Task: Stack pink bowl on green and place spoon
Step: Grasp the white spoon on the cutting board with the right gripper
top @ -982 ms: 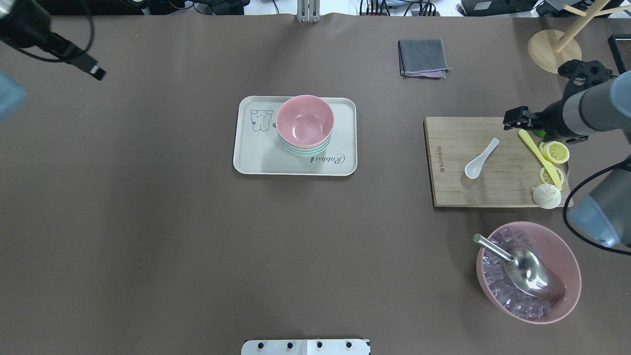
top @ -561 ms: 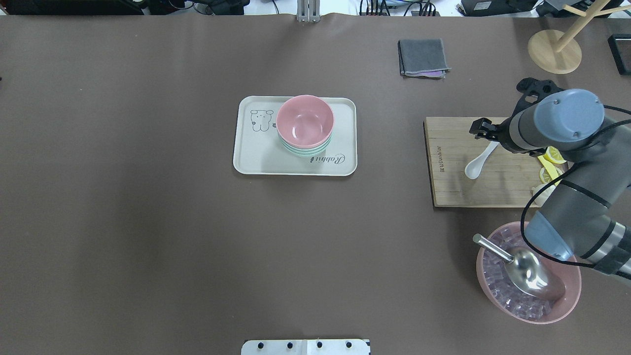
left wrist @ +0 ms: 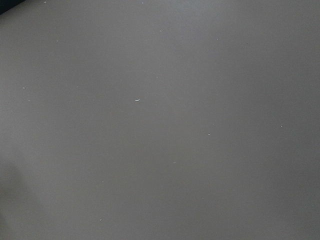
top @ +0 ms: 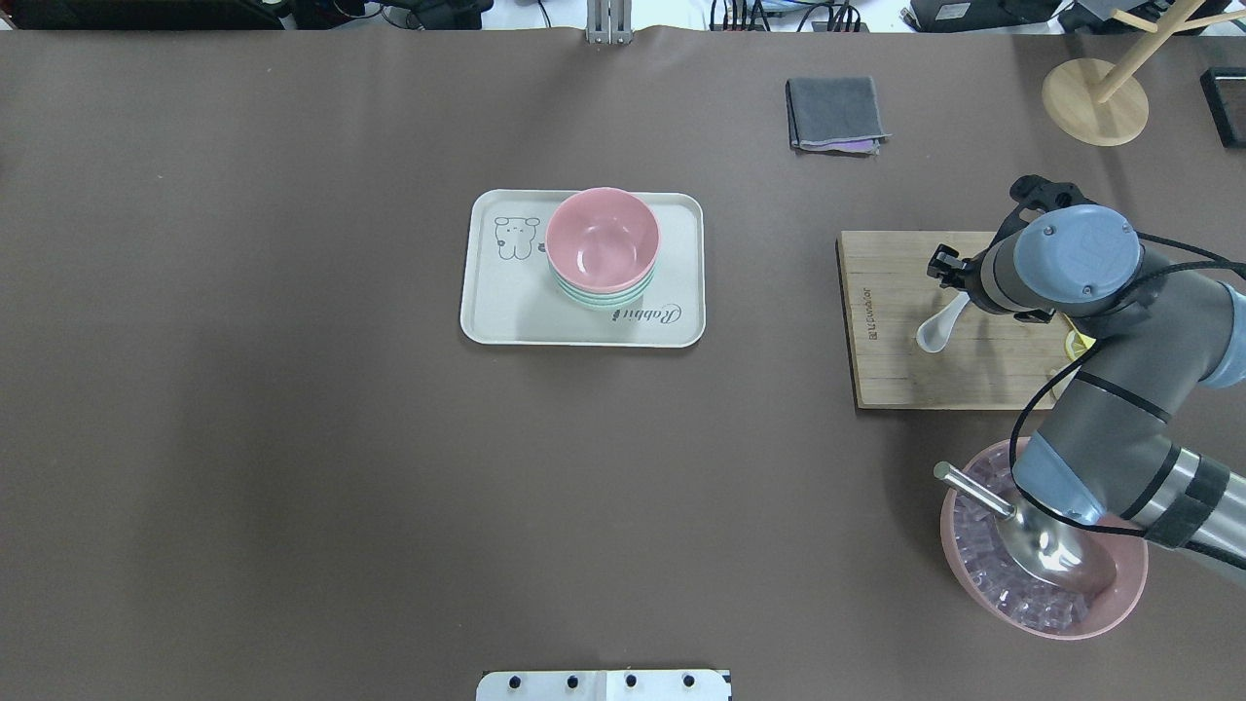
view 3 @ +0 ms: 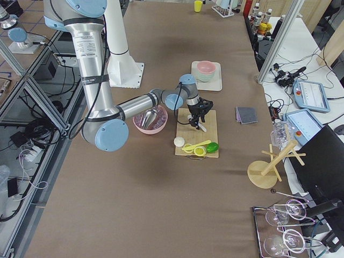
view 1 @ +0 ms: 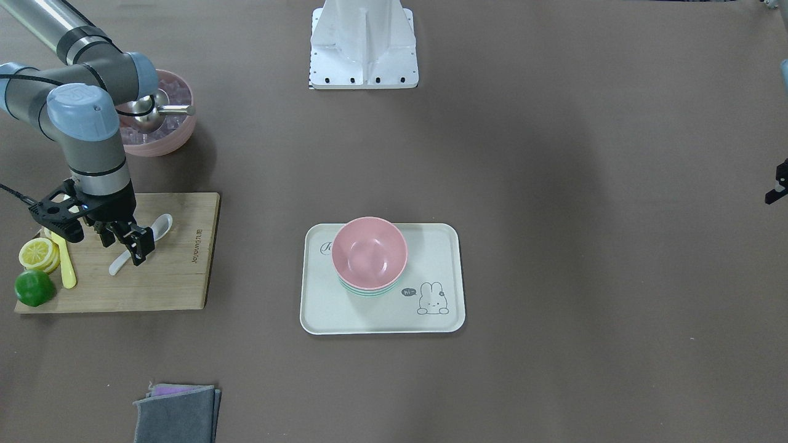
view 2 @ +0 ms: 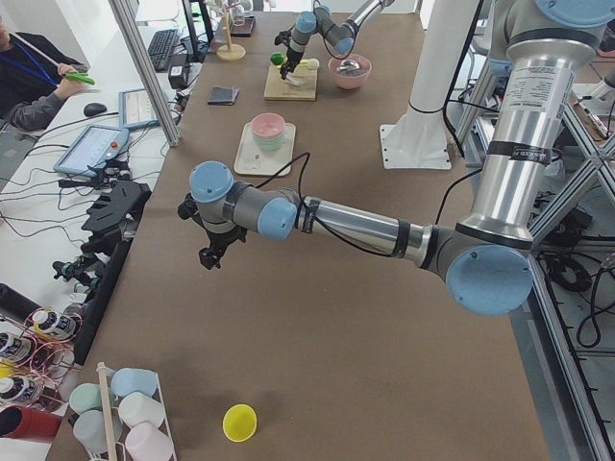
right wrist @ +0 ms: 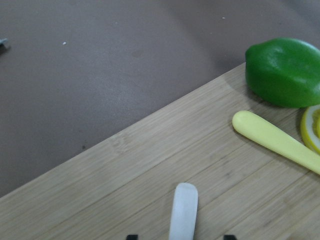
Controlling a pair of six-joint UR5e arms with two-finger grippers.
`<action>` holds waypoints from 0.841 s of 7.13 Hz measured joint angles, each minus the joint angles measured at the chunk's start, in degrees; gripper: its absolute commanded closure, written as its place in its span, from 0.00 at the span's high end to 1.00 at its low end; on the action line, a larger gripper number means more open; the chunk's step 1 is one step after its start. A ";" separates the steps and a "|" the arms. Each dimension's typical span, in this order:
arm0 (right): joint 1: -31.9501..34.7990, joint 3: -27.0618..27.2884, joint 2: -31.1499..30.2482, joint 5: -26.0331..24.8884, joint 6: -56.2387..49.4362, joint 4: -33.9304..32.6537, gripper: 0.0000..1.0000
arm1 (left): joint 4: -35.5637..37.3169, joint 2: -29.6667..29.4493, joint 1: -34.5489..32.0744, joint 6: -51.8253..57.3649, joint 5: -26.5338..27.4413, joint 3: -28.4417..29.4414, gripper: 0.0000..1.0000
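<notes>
The white spoon (view 1: 162, 226) is longer than the pink bowl (view 1: 369, 253) is wide, so its handle will rest over the pink bowl's rim when I lower it in.
The pink bowl (top: 602, 239) sits nested on the green bowl (top: 604, 297) on a cream tray (top: 506, 312); they also show in the front-facing view, pink bowl (view 1: 369, 252) over green (view 1: 367, 291). A white spoon (top: 933, 336) lies on the wooden cutting board (top: 896, 380). My right gripper (top: 959, 287) is open just above the spoon's handle (right wrist: 184, 210), one finger to each side. In the front-facing view the right gripper (view 1: 123, 243) stands over the spoon (view 1: 161, 225). My left gripper (view 2: 213, 245) hangs over bare table far to the left; I cannot tell its state.
On the board lie a lime (view 1: 34, 287), a yellow knife (view 1: 64, 264) and lemon slices (view 1: 37, 252). A large pink bowl of ice (top: 1042, 604) with a metal scoop stands near the robot. A grey cloth (top: 835, 114) and a wooden stand (top: 1095, 102) sit at the far side.
My right arm has swung left across the board and brought its open gripper over the spoon's handle. My left arm has left the overhead view.
</notes>
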 measured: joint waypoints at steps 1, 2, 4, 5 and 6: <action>-0.06 -0.11 0.07 -0.03 0.30 0.02 0.52 | -0.05 0.02 0.01 -0.02 0.04 -0.01 0.98; -0.14 -0.30 0.12 -0.04 0.37 0.02 0.49 | -0.09 0.02 0.03 -0.03 0.10 -0.01 0.98; -0.22 -0.68 0.15 -0.08 0.49 0.02 0.28 | -0.13 0.02 0.08 -0.08 0.31 -0.01 0.98; -0.23 -0.76 0.31 -0.09 0.68 0.01 0.00 | -0.13 0.02 0.07 -0.06 0.37 -0.01 0.98; -0.23 -0.84 0.64 -0.07 0.80 -0.03 0.00 | -0.13 0.02 0.05 -0.05 0.40 -0.01 0.98</action>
